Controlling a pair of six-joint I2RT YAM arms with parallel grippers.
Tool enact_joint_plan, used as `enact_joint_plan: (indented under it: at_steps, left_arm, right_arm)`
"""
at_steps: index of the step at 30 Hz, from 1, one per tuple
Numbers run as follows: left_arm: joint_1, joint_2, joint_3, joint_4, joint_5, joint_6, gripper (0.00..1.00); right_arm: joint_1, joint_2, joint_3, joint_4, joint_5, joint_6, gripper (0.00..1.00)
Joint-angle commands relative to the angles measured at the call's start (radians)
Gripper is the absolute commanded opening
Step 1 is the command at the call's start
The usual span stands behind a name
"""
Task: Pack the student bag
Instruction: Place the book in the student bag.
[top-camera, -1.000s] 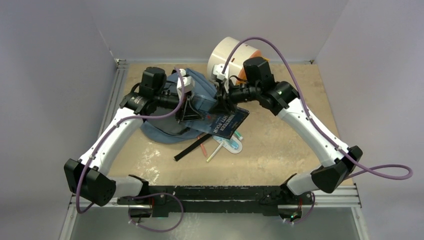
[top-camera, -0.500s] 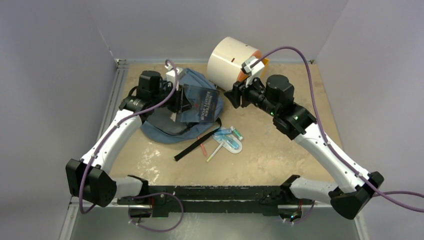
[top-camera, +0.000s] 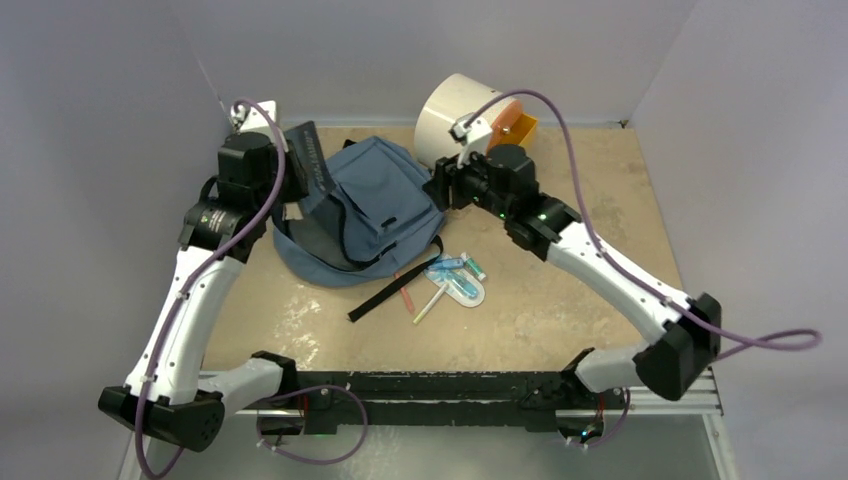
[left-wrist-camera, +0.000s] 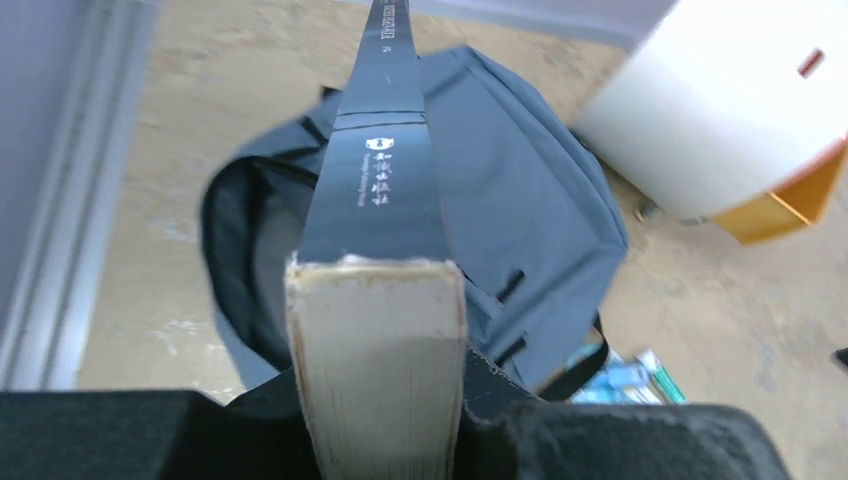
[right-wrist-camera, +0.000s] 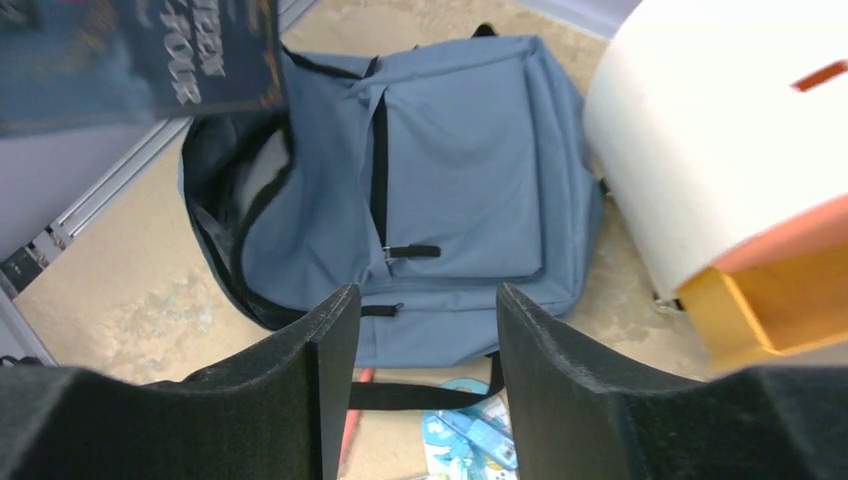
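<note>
The bag's upper flap droops over the bag's opening, so next my left gripper moves aside to the left with the book while my right gripper pulls the flap's edge open.
The slate-blue student bag lies flat at the back of the table, its dark opening facing left. My left gripper is shut on a dark-covered book, held up on edge above the bag's left side. In the left wrist view the book's pale page edge fills the gap between the jaws. My right gripper hovers by the bag's right edge, open and holding nothing. Its fingers frame the bag and its black strap.
A cream cylindrical cabinet with an orange drawer stands just behind the right gripper. A blue stationery pack, pens and the loose black strap lie in front of the bag. A metal rail and the wall run close to the left arm.
The right gripper let go of the book, opened, drew back to the right and then returned to the bag's right edge. The left gripper carried the book off the bag, up and to the far left.
</note>
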Motion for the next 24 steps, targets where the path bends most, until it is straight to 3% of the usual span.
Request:
enact_joint_plan:
  at_steps: [1,14,24]
  left_arm:
    - [0.005,-0.051,0.059,0.063,-0.178,0.048,0.0]
    - [0.005,-0.02,-0.017,0.145,-0.178,0.06,0.0]
    - [0.005,-0.029,0.115,0.102,-0.394,0.11,0.0]
  right_arm:
    - [0.066,0.099,0.108,0.055,0.012,0.017,0.58]
    - [0.275,0.293,0.177,0.157,-0.034,0.098,0.69]
    - [0.457,0.54,0.254,0.324,0.037,0.084,0.79]
